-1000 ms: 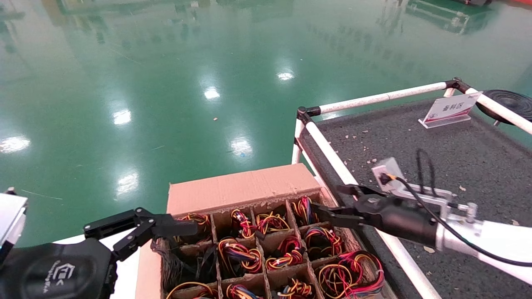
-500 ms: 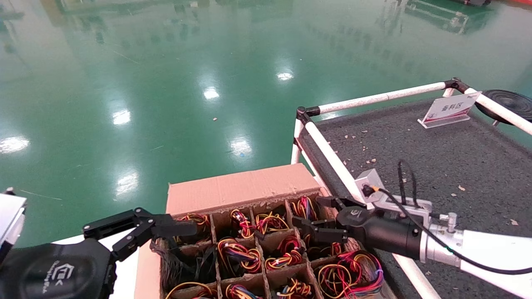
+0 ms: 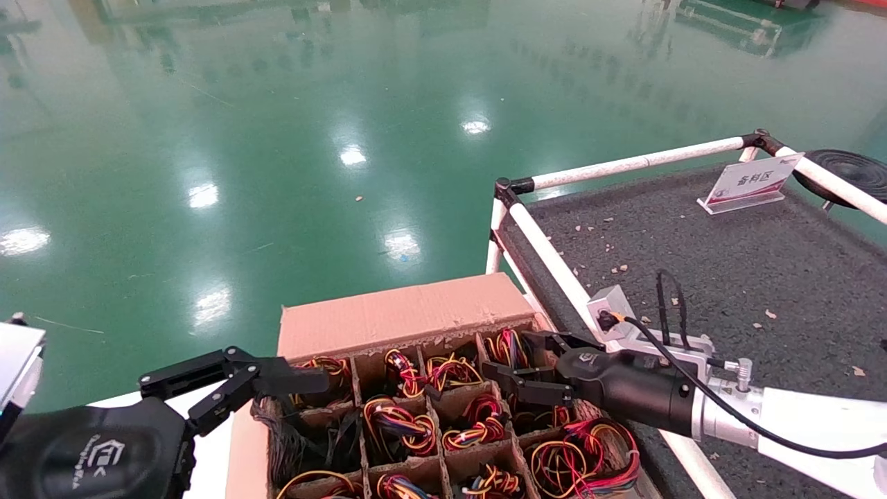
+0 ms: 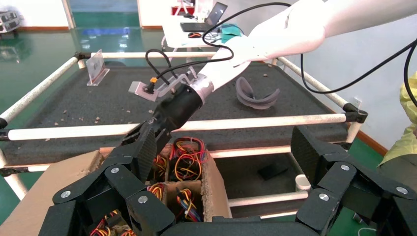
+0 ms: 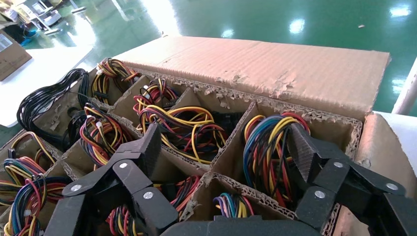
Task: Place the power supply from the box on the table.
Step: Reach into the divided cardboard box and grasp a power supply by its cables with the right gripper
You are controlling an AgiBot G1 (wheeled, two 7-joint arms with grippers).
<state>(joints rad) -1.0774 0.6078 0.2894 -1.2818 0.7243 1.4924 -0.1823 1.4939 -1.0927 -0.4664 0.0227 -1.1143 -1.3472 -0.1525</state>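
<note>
The robot's right gripper has its open fingers around both a cell divider [image 5: 231,139] and the corner cell's wire bundle [image 5: 268,152], so it should move over the wire bundle before it closes and lifts.
The brown cardboard box [image 3: 395,315] has a grid of cells filled with red, yellow and black wire bundles [image 3: 398,423]. The power supply bodies are hidden under those wires. My right gripper [image 3: 516,362] hangs open just over the box's far right cells. In the right wrist view its fingers [image 5: 223,142] straddle a cell divider, and a blue, yellow and red bundle [image 5: 273,142] lies beside one finger. My left gripper [image 3: 277,384] is open and empty at the box's far left corner. The dark grey table [image 3: 762,256] lies to the right of the box.
White pipe rails [image 3: 554,260] with black joints edge the table next to the box. A white sign stand [image 3: 752,181] and a black round disc [image 3: 849,170] sit at the table's far side. A grey curved piece [image 4: 255,96] lies on the matting. Glossy green floor lies beyond.
My right gripper has moved left off the table rail and now sits lower over the box's far right cells. The left gripper has not moved.
</note>
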